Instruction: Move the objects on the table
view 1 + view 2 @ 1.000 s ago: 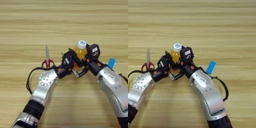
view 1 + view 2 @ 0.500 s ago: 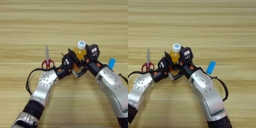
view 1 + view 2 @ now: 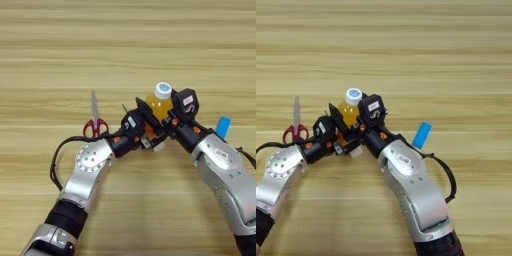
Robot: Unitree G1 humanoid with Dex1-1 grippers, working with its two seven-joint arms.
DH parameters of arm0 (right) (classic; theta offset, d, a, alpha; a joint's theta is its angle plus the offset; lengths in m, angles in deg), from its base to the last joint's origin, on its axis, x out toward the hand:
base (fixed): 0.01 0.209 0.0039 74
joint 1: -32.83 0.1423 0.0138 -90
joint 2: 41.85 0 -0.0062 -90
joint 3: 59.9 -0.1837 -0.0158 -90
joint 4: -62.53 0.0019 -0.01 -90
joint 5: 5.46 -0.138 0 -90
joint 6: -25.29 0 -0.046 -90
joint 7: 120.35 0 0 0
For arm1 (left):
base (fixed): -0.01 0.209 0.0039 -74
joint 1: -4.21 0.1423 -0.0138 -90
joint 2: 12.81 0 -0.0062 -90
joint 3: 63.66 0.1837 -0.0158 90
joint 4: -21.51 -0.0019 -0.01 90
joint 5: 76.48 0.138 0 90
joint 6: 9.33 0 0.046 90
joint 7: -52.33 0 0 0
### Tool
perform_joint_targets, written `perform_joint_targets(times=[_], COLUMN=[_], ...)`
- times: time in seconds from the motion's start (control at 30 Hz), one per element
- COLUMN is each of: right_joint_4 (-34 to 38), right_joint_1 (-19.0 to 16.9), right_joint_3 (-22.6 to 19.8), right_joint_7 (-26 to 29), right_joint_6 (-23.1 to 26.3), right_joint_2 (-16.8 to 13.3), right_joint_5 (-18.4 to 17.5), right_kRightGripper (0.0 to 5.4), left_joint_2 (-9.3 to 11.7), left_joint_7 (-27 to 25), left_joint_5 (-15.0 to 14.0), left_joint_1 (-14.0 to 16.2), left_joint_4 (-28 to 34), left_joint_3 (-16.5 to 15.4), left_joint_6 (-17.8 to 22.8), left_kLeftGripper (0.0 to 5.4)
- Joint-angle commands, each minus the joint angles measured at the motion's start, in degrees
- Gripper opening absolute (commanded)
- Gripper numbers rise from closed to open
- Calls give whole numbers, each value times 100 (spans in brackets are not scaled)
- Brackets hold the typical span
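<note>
Next, my right gripper opens and backs away, as both my grippers meet at the bottle (image 3: 159, 102), before my left gripper carries the bottle past the scissors (image 3: 95, 127).
An orange-drink bottle (image 3: 159, 104) with a white cap (image 3: 163, 90) is held up off the table (image 3: 125, 45) between my two grippers. Both arms meet at it. My left gripper (image 3: 145, 122) sits against its lower left side and my right gripper (image 3: 176, 116) against its right side. Just below them, a small white object (image 3: 158, 146), maybe the glue stick, peeks out and is mostly hidden. Red-handled scissors (image 3: 93, 120) lie to the left with the blades pointing away from me. A small blue block (image 3: 223, 127) lies to the right, behind my right forearm.
A thin dark tip (image 3: 125, 108) pokes out above the left wrist, perhaps the screwdriver. A black cable (image 3: 57, 157) loops beside the left forearm. Bare wood stretches across the far half of the table.
</note>
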Motion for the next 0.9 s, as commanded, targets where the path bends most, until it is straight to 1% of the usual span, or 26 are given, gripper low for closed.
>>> perform_joint_targets(times=[0.03, 0.4, 0.47, 0.5, 0.6, 0.67, 0.8, 0.9], right_joint_4=[-66, -162, -185, -192, -171, -122, -17, 8], right_joint_1=[60, 66, 61, 61, 67, 62, 62, 49], right_joint_3=[-72, -64, -41, -37, 10, 45, 134, 149], right_joint_7=[18, 26, 37, 41, 83, 138, 180, 177], right_joint_6=[-43, -55, -56, -67, -255, -449, -931, -1134], right_joint_2=[26, 5, -9, -11, -35, -34, -56, -45], right_joint_5=[7, 64, 87, 96, 170, 203, 403, 455], right_kRightGripper=[355, 355, 392, 396, 438, 457, 504, 539], left_joint_2=[-13, -13, -12, -13, -14, -14, -12, -9], left_joint_7=[-1, 4, 9, 11, 17, 19, 16, 11], left_joint_5=[19, 9, 9, 9, 13, 16, 19, 19], left_joint_1=[-82, -78, -77, -77, -78, -79, -82, -83], left_joint_4=[14, 20, 25, 24, 23, 22, 16, 13], left_joint_3=[-11, -32, -36, -38, -42, -46, -49, -51], left_joint_6=[-14, -18, -16, -16, -15, -13, -17, -18], left_kLeftGripper=[342, 341, 341, 341, 339, 339, 339, 339])
